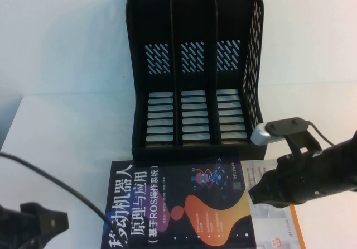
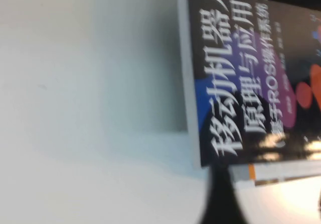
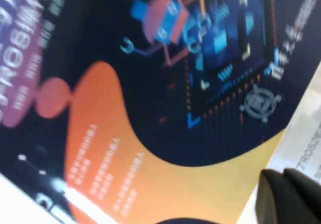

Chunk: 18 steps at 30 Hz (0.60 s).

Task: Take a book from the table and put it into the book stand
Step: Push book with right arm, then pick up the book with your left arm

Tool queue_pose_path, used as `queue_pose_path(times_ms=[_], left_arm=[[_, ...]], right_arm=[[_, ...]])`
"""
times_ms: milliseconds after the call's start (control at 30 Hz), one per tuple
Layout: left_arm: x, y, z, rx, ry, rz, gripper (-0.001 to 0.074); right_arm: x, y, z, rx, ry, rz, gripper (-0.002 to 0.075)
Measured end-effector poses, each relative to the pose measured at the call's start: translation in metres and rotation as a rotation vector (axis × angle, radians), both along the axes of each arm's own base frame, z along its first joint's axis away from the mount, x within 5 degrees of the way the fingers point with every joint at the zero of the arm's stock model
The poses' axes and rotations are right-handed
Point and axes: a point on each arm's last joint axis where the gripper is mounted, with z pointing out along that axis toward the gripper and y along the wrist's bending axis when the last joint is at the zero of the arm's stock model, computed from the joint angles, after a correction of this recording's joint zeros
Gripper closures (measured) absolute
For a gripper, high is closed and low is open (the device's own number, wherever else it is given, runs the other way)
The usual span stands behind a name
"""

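Clear table [image 1: 89, 176] lies beside the navy book's top edge, so the robot's open left gripper should keep going toward the white title's side, then close and push against that edge [image 1: 109, 190].
The book [image 1: 178, 204], dark navy with a white Chinese title and orange and purple blobs, lies flat on the white table [image 1: 56, 137] in front of the book stand [image 1: 195, 65]. The stand is black, upright, and its three slots hold nothing. My right gripper [image 1: 255, 193] is low at the book's right edge; the right wrist view shows it [image 3: 280, 176] shut over the cover [image 3: 165, 83], holding nothing. My left gripper [image 1: 33, 226] sits at the near left corner, off the book's left side. The left wrist view shows it [image 2: 268, 204] open near the book's corner [image 2: 251, 83].
A white book with an orange border [image 1: 279, 210] lies under the navy book and sticks out on its right side. A black cable [image 1: 61, 185] runs across the table towards the left arm. A grey camera [image 1: 281, 129] sits on the right arm.
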Motion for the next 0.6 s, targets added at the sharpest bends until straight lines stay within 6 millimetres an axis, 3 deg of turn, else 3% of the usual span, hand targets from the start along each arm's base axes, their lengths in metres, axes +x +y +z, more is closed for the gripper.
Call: queue_pose_path(times_ms=[67, 167, 400, 600], left_arm=[[0.019, -0.001, 0.004, 0.016, 0.034, -0.005, 0.0301], [0.044, -0.005, 0.006, 0.026, 0.094, -0.034, 0.0234], [0.096, -0.019, -0.012, -0.028, 0.218, -0.127, 0.0244], [0.116, -0.024, -0.039, -0.031, 0.297, -0.168, 0.0246]], right_arm=[[-0.002, -0.002, 0.012, 0.002, -0.035, 0.0, 0.0726], [-0.009, -0.008, 0.032, 0.002, -0.083, -0.006, 0.0726], [-0.028, -0.042, 0.084, 0.023, -0.167, -0.073, 0.0727], [-0.059, -0.071, 0.127, 0.06, -0.272, -0.112, 0.0727]])
